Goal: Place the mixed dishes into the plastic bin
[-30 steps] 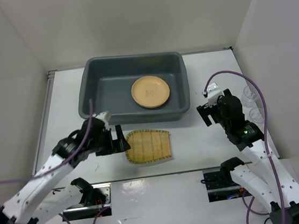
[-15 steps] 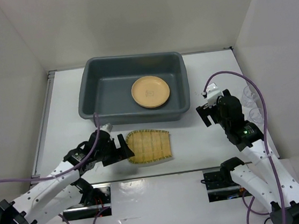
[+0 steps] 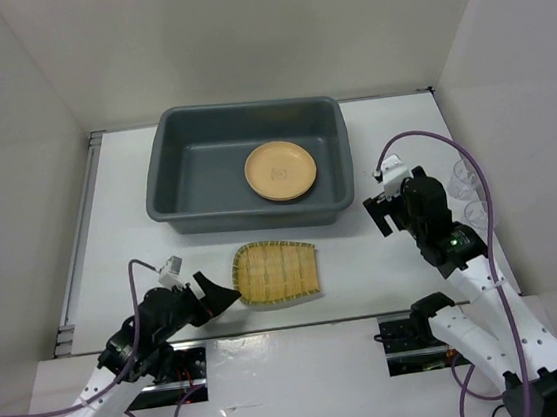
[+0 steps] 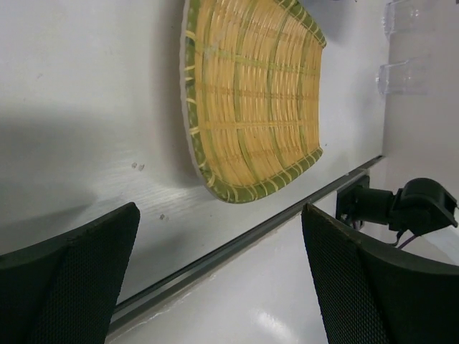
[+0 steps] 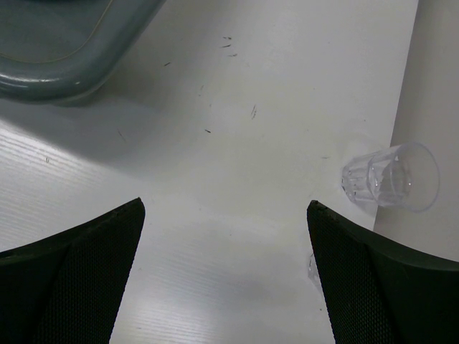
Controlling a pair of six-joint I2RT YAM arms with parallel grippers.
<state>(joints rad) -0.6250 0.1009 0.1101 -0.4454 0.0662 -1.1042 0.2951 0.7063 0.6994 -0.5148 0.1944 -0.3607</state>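
The green rim (image 3: 237,275) keeps a raised curve on its own, so the woven dish (image 3: 277,272) will hold its shape when the robot picks it up by one edge.
The plastic bin (image 3: 169,171) stands at the back of the table with one tan-orange plate (image 3: 280,171) lying flat inside it. A yellow-green fan-shaped woven dish (image 3: 276,272) lies on the table in front of the bin and fills the top of the left wrist view (image 4: 251,100). Two clear glass cups (image 3: 467,182) (image 3: 476,212) stand against the right wall; one shows in the right wrist view (image 5: 391,177). My left gripper (image 3: 216,296) is low at the near edge, just left of the dish, open and empty (image 4: 220,215). My right gripper (image 3: 385,214) hovers right of the bin, open and empty (image 5: 226,208).
White walls close in the table on the left, back and right. The table's near edge has a metal rail (image 4: 237,244), with the right arm's base mount (image 4: 401,208) beyond it. The bin's corner (image 5: 64,72) lies left of my right gripper. Purple cables trail from both arms.
My left arm has drawn back from beside the bin toward the near edge and dropped low, still left of the woven dish. The right arm and the dishes have stayed put.
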